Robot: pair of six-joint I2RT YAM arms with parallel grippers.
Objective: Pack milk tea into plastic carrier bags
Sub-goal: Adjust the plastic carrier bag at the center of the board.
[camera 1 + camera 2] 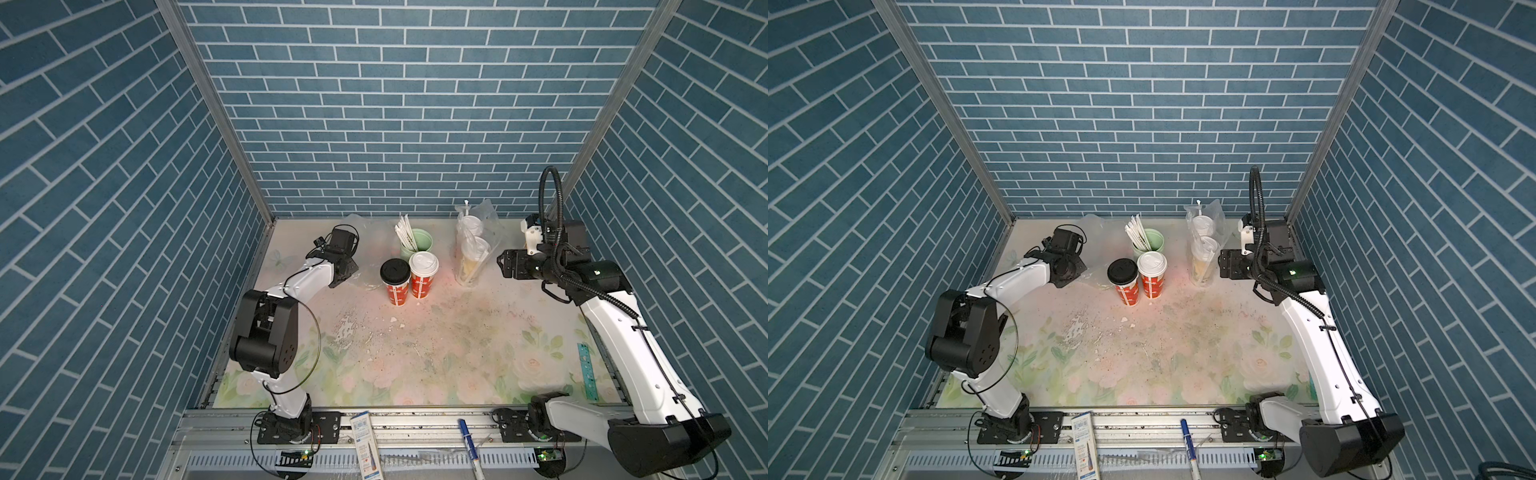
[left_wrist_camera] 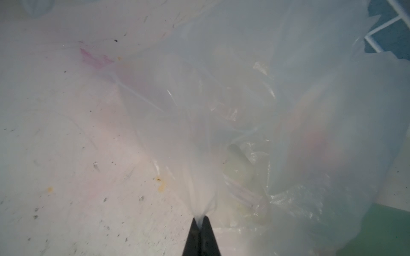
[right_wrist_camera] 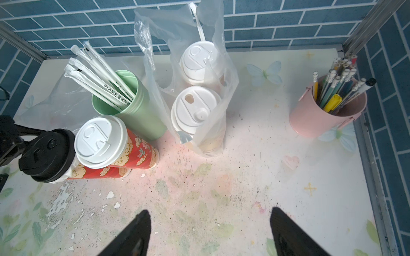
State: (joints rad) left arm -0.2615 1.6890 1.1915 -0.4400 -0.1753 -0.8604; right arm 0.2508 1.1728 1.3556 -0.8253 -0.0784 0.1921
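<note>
My right gripper should keep coming until it grips the crumpled bag [image 1: 364, 249] by its loose side [image 1: 371, 276], which spreads toward the red cups while my left gripper pinches the bag.
Two red milk tea cups stand side by side at the middle back, one with a black lid [image 1: 394, 272] [image 3: 47, 153] and one with a white lid [image 1: 423, 262] [image 3: 99, 139]. To their right a plastic carrier bag [image 1: 482, 216] [image 3: 153, 40] stands upright with two white-lidded cups inside, the nearer [image 3: 193, 110] and the farther [image 3: 197, 59]. Another carrier bag [image 1: 368, 249] [image 2: 244, 110] lies crumpled at the back left. My left gripper [image 2: 200, 218] is shut on a pinch of its film. Right of the filled bag my right gripper [image 1: 500, 264] [image 3: 209, 210] hangs open and holds nothing.
A mint-green cup of wrapped straws [image 1: 417, 243] [image 3: 131, 104] stands behind the red cups. A pink cup of pens [image 3: 328, 110] sits in the back right corner. A teal ruler [image 1: 587, 365] lies by the right edge. Brick walls close three sides.
</note>
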